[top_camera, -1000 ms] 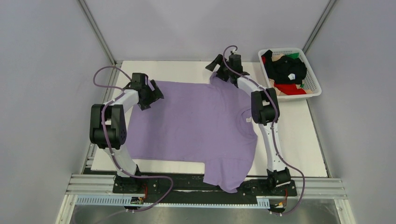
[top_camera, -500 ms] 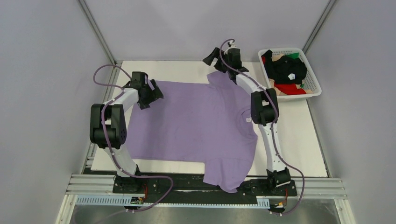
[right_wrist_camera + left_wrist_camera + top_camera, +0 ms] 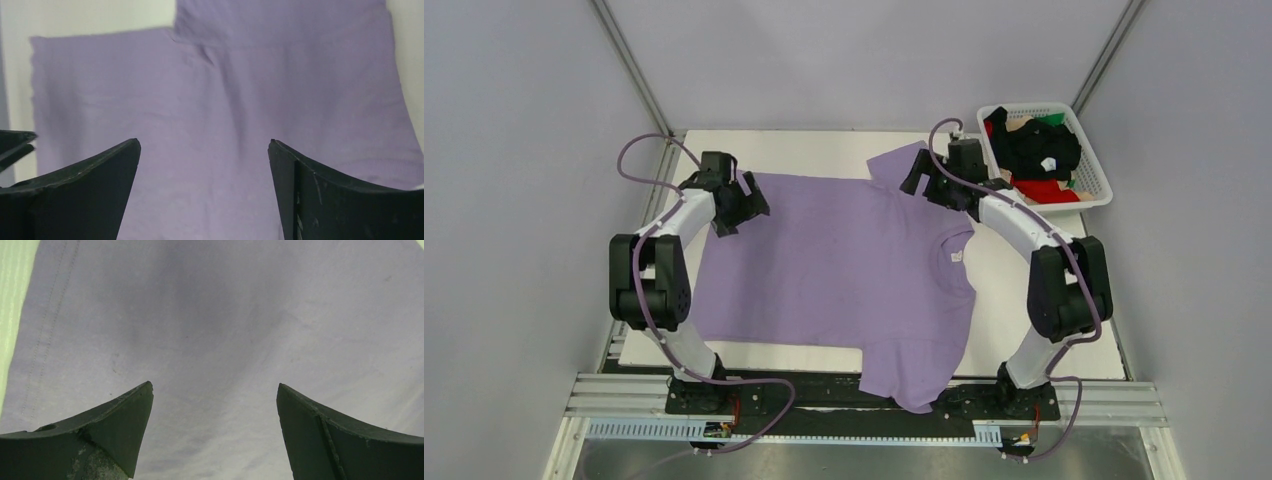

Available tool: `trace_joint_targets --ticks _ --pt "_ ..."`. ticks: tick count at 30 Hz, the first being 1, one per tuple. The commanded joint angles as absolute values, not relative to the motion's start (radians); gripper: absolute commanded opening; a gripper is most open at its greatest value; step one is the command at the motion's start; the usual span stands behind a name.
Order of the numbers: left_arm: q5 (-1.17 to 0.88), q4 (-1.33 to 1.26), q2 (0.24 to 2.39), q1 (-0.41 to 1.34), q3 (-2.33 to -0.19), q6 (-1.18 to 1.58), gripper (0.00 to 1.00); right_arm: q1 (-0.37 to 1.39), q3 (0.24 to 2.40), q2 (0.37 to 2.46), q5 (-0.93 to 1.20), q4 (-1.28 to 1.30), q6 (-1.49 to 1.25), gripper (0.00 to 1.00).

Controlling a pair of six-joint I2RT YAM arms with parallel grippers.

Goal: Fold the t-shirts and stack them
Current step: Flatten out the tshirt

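Observation:
The lavender t-shirt's near sleeve (image 3: pixel 906 386) is hanging off the table edge. I should slide the t-shirt farther onto the table first, and then my left gripper should take its near hem corner (image 3: pixel 701 334).
A large lavender t-shirt (image 3: pixel 844 270) lies spread flat on the white table (image 3: pixel 964 316), its neck label (image 3: pixel 955 257) toward the right and one sleeve hanging over the near edge. My left gripper (image 3: pixel 746 208) is open and empty just above the shirt's far left corner; the cloth fills the left wrist view (image 3: pixel 215 330). My right gripper (image 3: pixel 921 180) is open and empty above the far right sleeve, and the right wrist view shows that sleeve (image 3: pixel 280 30) and the shirt body below. Black, red, beige and green shirts (image 3: pixel 1039 150) lie bunched in the basket.
A white lattice basket (image 3: pixel 1092 195) stands at the far right of the table. Grey walls close in the left, back and right. Metal rails (image 3: pixel 604 400) run along the near edge by the arm bases.
My right arm has swung back from the far sleeve corner toward the right, its elbow now out to the right. The far sleeve now lies flat. The left arm has barely moved.

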State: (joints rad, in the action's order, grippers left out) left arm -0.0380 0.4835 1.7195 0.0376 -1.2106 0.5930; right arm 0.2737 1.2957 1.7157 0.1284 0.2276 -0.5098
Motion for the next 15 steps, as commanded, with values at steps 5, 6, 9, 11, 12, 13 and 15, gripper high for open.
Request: trace_joint_targets --ticks 5,6,9,11,12,13,15 --pt "-0.142 0.467 1.804 0.034 -1.217 0.583 1.00 0.266 1.250 1.825 -0.033 0.416 -0.518 1.00" --pt "-0.142 0.465 1.813 0.035 -1.219 0.586 1.00 0.260 1.264 1.844 -0.042 0.422 -0.518 1.00" --pt "-0.128 0.467 1.851 0.035 -1.238 0.592 1.00 0.242 1.299 1.903 -0.046 0.428 -0.515 1.00" --pt "-0.116 0.470 1.873 0.034 -1.254 0.594 1.00 0.228 1.323 1.939 -0.046 0.431 -0.506 1.00" --pt "-0.110 0.473 1.890 0.033 -1.260 0.596 1.00 0.221 1.337 1.961 -0.047 0.433 -0.502 1.00" --pt "-0.107 0.474 1.899 0.033 -1.273 0.600 1.00 0.214 1.351 1.981 -0.047 0.437 -0.498 1.00" --pt "-0.098 0.481 1.929 0.033 -1.299 0.603 1.00 0.197 1.384 2.023 -0.026 0.442 -0.492 1.00"
